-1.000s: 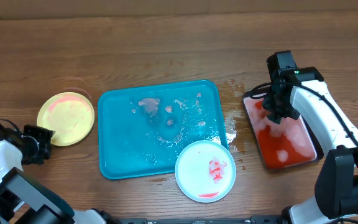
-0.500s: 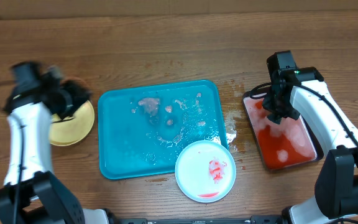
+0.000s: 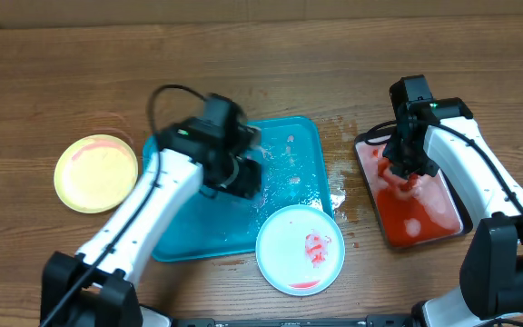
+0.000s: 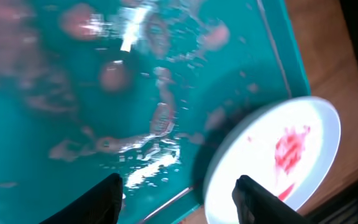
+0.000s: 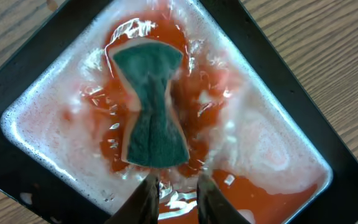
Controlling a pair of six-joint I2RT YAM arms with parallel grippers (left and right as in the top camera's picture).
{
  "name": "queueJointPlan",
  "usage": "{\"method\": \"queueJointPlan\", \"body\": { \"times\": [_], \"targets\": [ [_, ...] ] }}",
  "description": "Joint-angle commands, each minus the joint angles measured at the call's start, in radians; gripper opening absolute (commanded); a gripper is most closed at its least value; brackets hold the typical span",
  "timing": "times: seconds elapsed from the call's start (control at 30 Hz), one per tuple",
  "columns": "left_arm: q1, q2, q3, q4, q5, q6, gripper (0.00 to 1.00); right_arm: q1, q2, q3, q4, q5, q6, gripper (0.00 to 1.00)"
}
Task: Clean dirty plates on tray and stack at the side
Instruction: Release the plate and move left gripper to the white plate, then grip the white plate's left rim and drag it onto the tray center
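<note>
Next, my left gripper grabs the pale plate (image 3: 300,250) by its rim (image 3: 268,225) and moves it to the middle of the turquoise tray before scrubbing, because the plate hangs over the tray's near corner.
The turquoise tray (image 3: 293,182) lies mid-table, wet and streaked with pink smears (image 4: 160,118). A pale blue-white plate (image 3: 300,250) with a red sauce smear sits over the tray's near right corner, also in the left wrist view (image 4: 278,155). A yellow-green plate (image 3: 96,173) with faint pink streaks rests on the wood to the left. My left gripper (image 3: 246,178) hovers over the tray, open and empty (image 4: 179,202), with its right finger above the pale plate's edge. My right gripper (image 3: 405,174) hangs over the black tray, slightly open (image 5: 176,193), just short of a green sponge (image 5: 154,106).
A black tray (image 5: 344,186) of red, foamy liquid stands at the right (image 3: 425,222), with the sponge lying in it. Water drops spot the wood (image 3: 341,168) between the two trays. Bare wooden table stretches along the back.
My left arm has swung from the far left, past the yellow-green plate, to above the turquoise tray, and its jaws have widened. My right gripper has opened a little over the sponge.
</note>
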Motion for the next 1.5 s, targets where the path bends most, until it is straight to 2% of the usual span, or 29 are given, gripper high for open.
{"method": "queueJointPlan", "body": {
  "times": [0.0, 0.17, 0.33, 0.57, 0.73, 0.8, 0.9, 0.93, 0.97, 1.07, 1.2, 1.4, 1.47],
  "targets": [
    [-0.069, -0.006, -0.025, -0.005, -0.064, 0.043, 0.6, -0.004, -0.006, 0.0, 0.001, -0.004, 0.0, 0.24],
    [-0.113, 0.012, -0.102, 0.021, -0.054, 0.023, 0.6, -0.004, -0.006, 0.0, 0.002, -0.011, 0.0, 0.26],
    [-0.116, 0.016, -0.208, 0.11, -0.052, 0.012, 0.64, -0.004, -0.006, 0.0, 0.006, -0.012, 0.0, 0.34],
    [-0.116, 0.025, -0.254, 0.197, -0.048, 0.013, 0.71, -0.004, -0.006, 0.0, 0.009, -0.019, 0.0, 0.35],
    [-0.116, 0.066, -0.265, 0.204, -0.02, 0.016, 0.69, -0.004, -0.006, 0.0, 0.009, -0.019, 0.0, 0.35],
    [-0.116, 0.089, -0.266, 0.204, -0.016, 0.016, 0.64, -0.004, -0.006, 0.0, 0.009, -0.019, 0.0, 0.35],
    [-0.116, 0.123, -0.266, 0.208, 0.0, 0.016, 0.48, -0.004, -0.006, 0.0, 0.009, -0.019, 0.0, 0.35],
    [-0.116, 0.132, -0.266, 0.211, 0.001, 0.016, 0.4, -0.004, -0.006, 0.0, 0.008, -0.019, 0.0, 0.35],
    [-0.116, 0.14, -0.266, 0.212, 0.001, 0.016, 0.27, -0.004, -0.006, 0.0, 0.008, -0.019, 0.0, 0.35],
    [-0.116, 0.158, -0.266, 0.219, 0.0, 0.012, 0.04, -0.004, -0.006, 0.0, 0.009, -0.019, 0.0, 0.35],
    [-0.115, 0.158, -0.266, 0.24, -0.013, -0.026, 0.04, -0.004, -0.006, 0.0, 0.008, -0.019, 0.0, 0.35],
    [-0.092, 0.158, -0.265, 0.282, -0.239, -0.278, 0.04, -0.004, -0.006, 0.0, 0.008, -0.019, 0.0, 0.35],
    [-0.07, 0.158, -0.265, 0.288, -0.268, -0.34, 0.04, -0.004, -0.006, 0.0, 0.009, -0.019, 0.0, 0.35]
  ]
}}
